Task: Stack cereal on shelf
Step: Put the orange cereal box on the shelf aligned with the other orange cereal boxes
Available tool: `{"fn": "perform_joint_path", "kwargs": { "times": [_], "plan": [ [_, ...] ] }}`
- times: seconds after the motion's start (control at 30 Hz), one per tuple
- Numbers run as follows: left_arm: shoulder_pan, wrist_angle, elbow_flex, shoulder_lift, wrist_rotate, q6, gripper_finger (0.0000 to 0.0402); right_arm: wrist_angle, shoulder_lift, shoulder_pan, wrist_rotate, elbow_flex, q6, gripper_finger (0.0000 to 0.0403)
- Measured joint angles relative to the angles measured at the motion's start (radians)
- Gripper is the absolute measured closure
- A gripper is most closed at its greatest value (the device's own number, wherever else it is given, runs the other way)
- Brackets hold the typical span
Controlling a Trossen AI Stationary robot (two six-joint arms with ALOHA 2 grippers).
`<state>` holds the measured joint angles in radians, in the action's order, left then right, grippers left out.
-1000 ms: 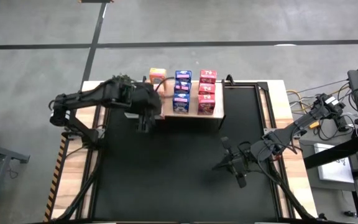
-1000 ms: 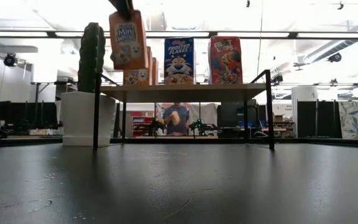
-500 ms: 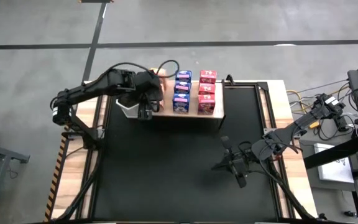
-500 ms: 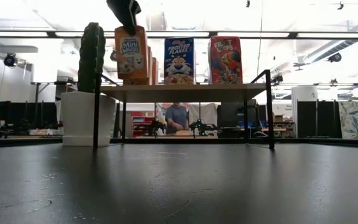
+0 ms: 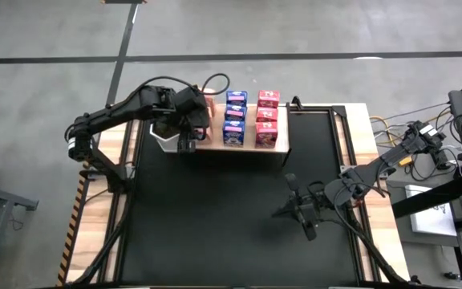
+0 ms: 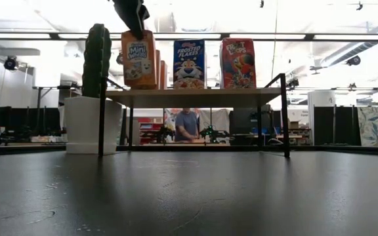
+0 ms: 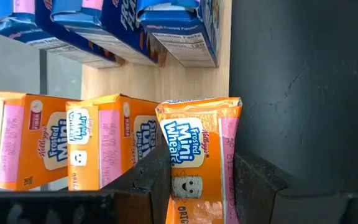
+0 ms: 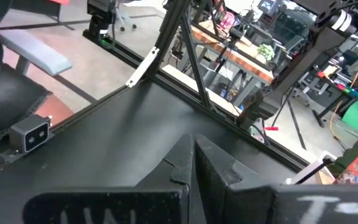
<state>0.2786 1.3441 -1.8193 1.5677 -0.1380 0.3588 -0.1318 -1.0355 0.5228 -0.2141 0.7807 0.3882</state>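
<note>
The orange box in my left gripper [image 6: 140,65] is leaning on the shelf board. I should loosen my fingers at the box's top [image 6: 148,35] and set the box upright before I lift clear.
The wooden shelf [image 5: 247,144] stands at the mat's far edge and also shows in the low view [image 6: 195,95]. On it stand a blue row [image 5: 234,119], a red row [image 5: 267,119] and two orange boxes [image 7: 98,149]. My left gripper [image 5: 187,132] is over the shelf's near left corner, shut on a third orange Mini Wheats box [image 6: 140,60]. My right gripper [image 5: 299,210] is shut and empty, low over the mat's right part. My left gripper pinches the orange box's upper end [image 7: 194,186] between its two fingers [image 7: 151,180], coming from above and pointing down. The box stands upright in front of the other two orange boxes. Its bottom [image 6: 140,86] is at the shelf board's near left edge.
A green cactus in a white pot [image 6: 96,98] stands just left of the shelf, close to my left arm. The black mat [image 5: 231,225] in front of the shelf is bare. A person [image 6: 188,124] is in the room behind.
My left gripper has carried the orange box toward the table's far edge, from in front of the shelf to over its near left corner, and lowered it. The box, first hanging tilted and higher, now stands upright at the front of the orange row.
</note>
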Motion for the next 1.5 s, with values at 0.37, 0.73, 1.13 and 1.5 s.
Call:
{"fn": "perform_joint_path", "kwargs": {
  "times": [0.37, 0.73, 1.13, 1.5],
  "plan": [
    [0.008, -0.017, 0.003, 0.000, 0.001, 0.003, 0.0280, 0.000, 0.000, 0.000, 0.000, 0.000, -0.002, 0.0394],
    [0.011, -0.038, 0.039, 0.000, 0.001, 0.002, 0.0280, 0.000, 0.000, 0.000, 0.000, 0.000, -0.002, 0.0394],
    [0.014, -0.062, 0.065, -0.001, 0.001, 0.018, 0.0280, 0.001, 0.000, 0.000, 0.000, 0.000, -0.002, 0.0394],
    [0.018, -0.062, 0.064, 0.000, -0.001, 0.016, 0.0244, 0.001, 0.000, 0.000, 0.000, 0.000, -0.003, 0.0394]
  ]
}}
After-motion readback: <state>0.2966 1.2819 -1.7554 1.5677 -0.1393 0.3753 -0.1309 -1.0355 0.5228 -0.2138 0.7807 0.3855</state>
